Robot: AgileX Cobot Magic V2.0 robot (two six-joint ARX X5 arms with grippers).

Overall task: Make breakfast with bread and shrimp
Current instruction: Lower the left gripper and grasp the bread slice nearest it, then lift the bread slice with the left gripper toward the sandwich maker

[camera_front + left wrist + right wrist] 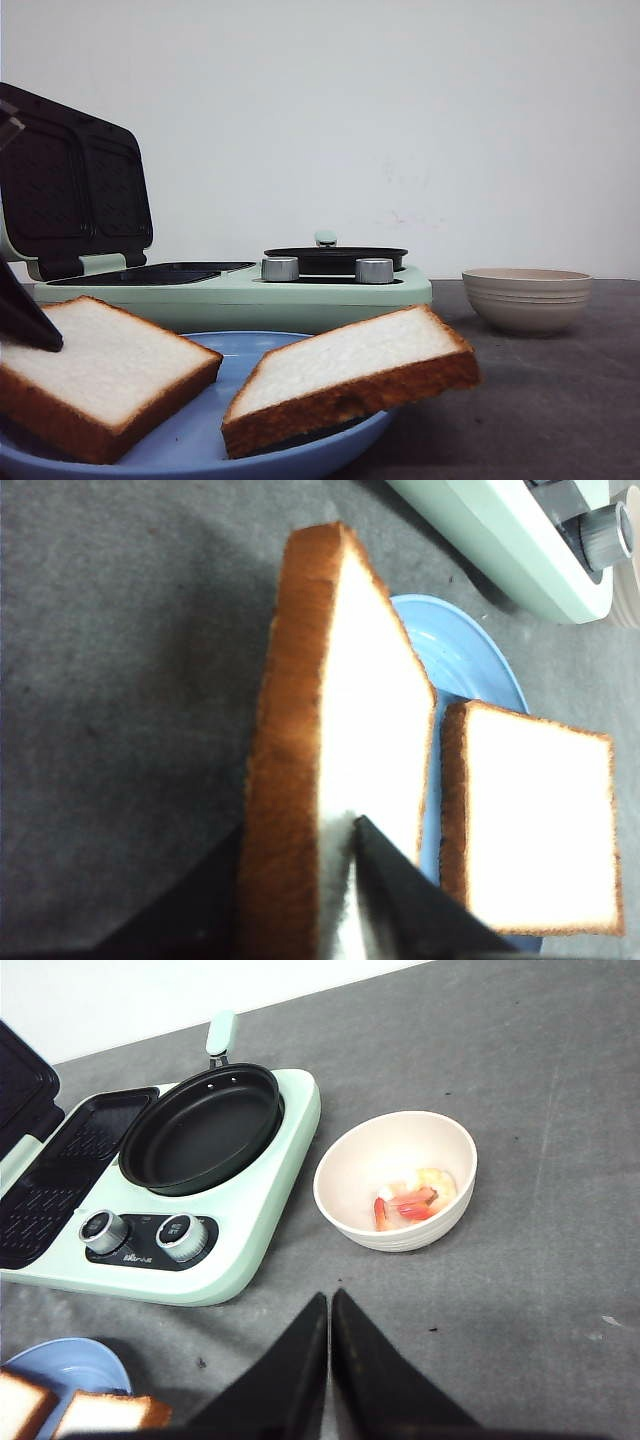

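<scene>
Next, my left gripper opens and grips again, because the bread slice (365, 715) is slanted between its fingers. It should hold the bread slice squarely by its crust edge (283, 805) before lifting it off the blue plate.
Two slices of bread show over the blue plate (200, 440). My left gripper (300, 825) is shut on the left slice (100, 370) (340, 730), one black finger (25, 315) pressed on its white face and the other hidden behind the crust. That slice is tilted, and I cannot tell whether it touches the plate. The second slice (350, 375) (535, 820) rests on the plate's right rim. The shrimp (415, 1200) lie in the beige bowl (395, 1160) (527, 297). My right gripper (329, 1295) hangs shut and empty above the grey table, short of the bowl.
A mint-green breakfast maker (250, 290) (270, 1230) stands behind the plate. Its dark sandwich lid (75, 190) is raised on the left, and a black pan (200, 1125) sits on its right half above two silver knobs (145, 1232). The bowl stands right of it.
</scene>
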